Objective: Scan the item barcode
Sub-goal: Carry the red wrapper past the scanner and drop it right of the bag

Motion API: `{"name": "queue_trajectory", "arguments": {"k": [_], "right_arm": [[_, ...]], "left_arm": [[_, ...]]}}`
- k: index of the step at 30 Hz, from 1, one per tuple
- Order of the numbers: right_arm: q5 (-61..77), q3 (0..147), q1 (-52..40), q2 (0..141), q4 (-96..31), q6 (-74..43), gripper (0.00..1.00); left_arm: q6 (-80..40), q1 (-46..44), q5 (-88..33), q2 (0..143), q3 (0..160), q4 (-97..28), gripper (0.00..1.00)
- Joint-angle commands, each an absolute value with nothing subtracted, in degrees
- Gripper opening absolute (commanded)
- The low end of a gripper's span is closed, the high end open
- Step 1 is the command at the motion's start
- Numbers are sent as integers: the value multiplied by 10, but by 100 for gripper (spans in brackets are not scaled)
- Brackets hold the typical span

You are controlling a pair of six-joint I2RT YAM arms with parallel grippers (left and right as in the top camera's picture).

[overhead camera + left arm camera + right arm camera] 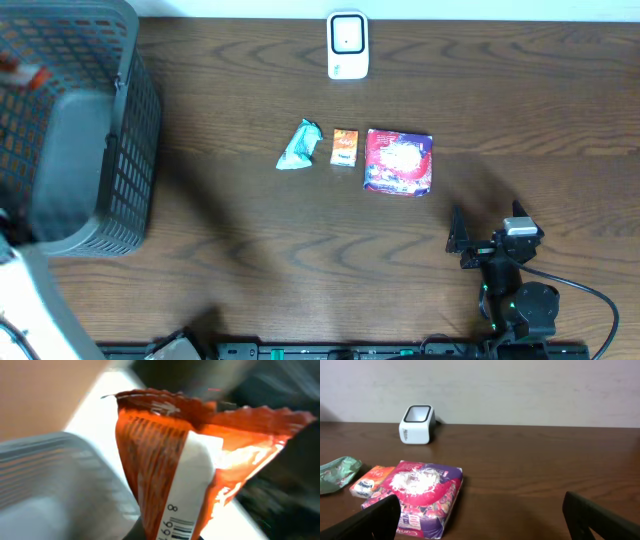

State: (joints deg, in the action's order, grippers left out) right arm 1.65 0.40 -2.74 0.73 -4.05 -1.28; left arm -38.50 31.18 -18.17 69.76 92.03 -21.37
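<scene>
The wood (pixel 456 140) past the purple-red pack is free for the orange crinkled packet. So my left gripper keeps moving the packet across until it gets to that open spot (pixel 452 138).
An orange crinkled packet (pixel 200 460) with a white barcode label (pixel 187 495) fills the left wrist view. It stands upright and rises from the bottom edge, where my left gripper (pixel 167 536) is shut on its lower end. The fingers themselves barely show. In the overhead view this gripper is above the basket, where a spot of orange (pixel 28 72) shows. The white scanner (pixel 347 45) (pixel 417 424) stands at the table's far edge. My right gripper (pixel 490 238) (pixel 485 520) hangs open and holds nothing, near the front right, just short of a purple-red pack (pixel 420 497).
A grey mesh basket (pixel 110 150) (pixel 50 475) takes up the left end of the table. A teal packet (pixel 298 146), a small orange packet (pixel 345 146) and the purple-red pack (pixel 399 161) lie in a row at mid-table. Bare wood lies to the right of them.
</scene>
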Motion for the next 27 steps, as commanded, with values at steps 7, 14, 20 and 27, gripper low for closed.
{"name": "queue_trajectory", "arguments": {"k": [7,14,20,27], "right_arm": [[14,3,-23,5,-43,-21,99],[14,3,-23,5,-43,-21,99],[14,3,-23,5,-43,-21,99],[14,3,-23,5,-43,-21,99]], "left_arm": [[-210,-19,-229,722,920,-203,8],[-263,-207,-185,857,920,-185,7],[-306,-304,-185,982,920,-103,7],[-353,-363,-185,1103,920,-15,8]]}}
